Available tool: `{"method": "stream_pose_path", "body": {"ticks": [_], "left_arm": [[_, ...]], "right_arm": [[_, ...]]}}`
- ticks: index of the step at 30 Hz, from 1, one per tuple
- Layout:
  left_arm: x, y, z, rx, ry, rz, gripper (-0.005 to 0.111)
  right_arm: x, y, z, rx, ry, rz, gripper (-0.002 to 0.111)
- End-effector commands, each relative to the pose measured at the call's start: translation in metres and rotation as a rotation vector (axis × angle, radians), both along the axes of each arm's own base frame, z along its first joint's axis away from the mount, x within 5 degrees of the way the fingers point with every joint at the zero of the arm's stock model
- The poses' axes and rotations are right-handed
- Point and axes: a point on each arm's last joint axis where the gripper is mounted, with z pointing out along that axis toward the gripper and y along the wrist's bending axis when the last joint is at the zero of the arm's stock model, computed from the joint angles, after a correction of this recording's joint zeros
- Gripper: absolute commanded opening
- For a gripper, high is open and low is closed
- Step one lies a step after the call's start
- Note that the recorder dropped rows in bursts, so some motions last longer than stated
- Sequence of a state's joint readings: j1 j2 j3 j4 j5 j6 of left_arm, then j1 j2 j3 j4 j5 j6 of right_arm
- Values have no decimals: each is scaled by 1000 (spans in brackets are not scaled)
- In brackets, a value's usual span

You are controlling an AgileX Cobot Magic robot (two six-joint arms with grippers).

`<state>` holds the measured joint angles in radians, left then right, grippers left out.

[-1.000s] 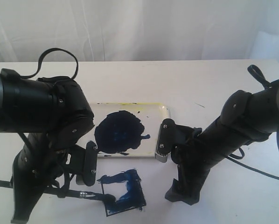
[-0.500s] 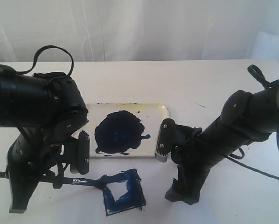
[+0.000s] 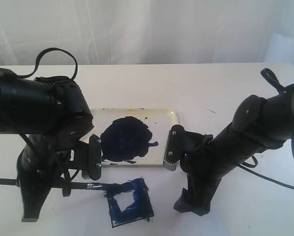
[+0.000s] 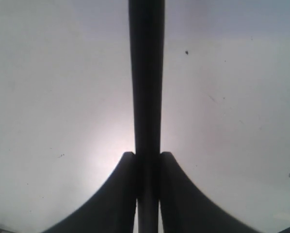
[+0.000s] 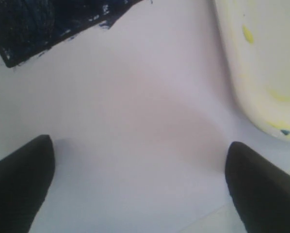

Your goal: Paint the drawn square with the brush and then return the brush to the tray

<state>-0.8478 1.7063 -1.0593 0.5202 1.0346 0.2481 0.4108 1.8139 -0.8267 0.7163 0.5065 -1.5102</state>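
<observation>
The tip of the brush is at the square's blue corner (image 3: 111,189), and the square's middle is still white. My left gripper should sweep the brush back over the white patch (image 3: 124,199).
My left gripper (image 3: 63,186) (image 4: 147,154) is shut on the brush (image 3: 100,186) (image 4: 146,73), a thin black stick held level just above the paper. Its dark tip sits at the upper left corner of the drawn square (image 3: 131,202). That square is smeared dark blue along its edges, with a white patch left in the middle. Behind it lies the white tray (image 3: 162,127) (image 5: 261,63), which holds a big dark blue paint blob (image 3: 125,140). My right gripper (image 3: 190,208) (image 5: 140,160) stands open on the paper to the right of the square and holds nothing.
White table top with a white curtain behind. The right arm's body stands against the tray's right end. A black cable (image 3: 279,182) loops on the table at the far right.
The brush tip has gone from the square's lower left up to its upper left corner. The left arm shifted left, then back right a little. The right arm has not moved.
</observation>
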Motion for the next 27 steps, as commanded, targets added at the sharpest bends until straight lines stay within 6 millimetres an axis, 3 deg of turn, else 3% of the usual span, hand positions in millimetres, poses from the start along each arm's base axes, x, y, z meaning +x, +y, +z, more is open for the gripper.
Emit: {"method": "stream_pose_path", "body": {"ticks": [1,4,7,12,19,27], "left_arm": [[-10,-4,0,-55,116,-24,0],[-19,-8,-2,-89,244,-85,0],[-21,-4,-1,-49,264,-78,0],[-10,3,3,25,100,4,0],[-4,3,4,25,16,47,0],[-15,-9,-3,-99,184,-41,0]], "right_arm": [[-4,-4,-9,-38,7,19,89],[-4,-4,-9,-38,7,19,89],[-4,-4,-9,-38,7,19,89],[-4,-4,-9,-38,9,20,89],[-4,-4,-9,-38,9,20,89],[-4,-4,-9,-38,7,19,89]]}}
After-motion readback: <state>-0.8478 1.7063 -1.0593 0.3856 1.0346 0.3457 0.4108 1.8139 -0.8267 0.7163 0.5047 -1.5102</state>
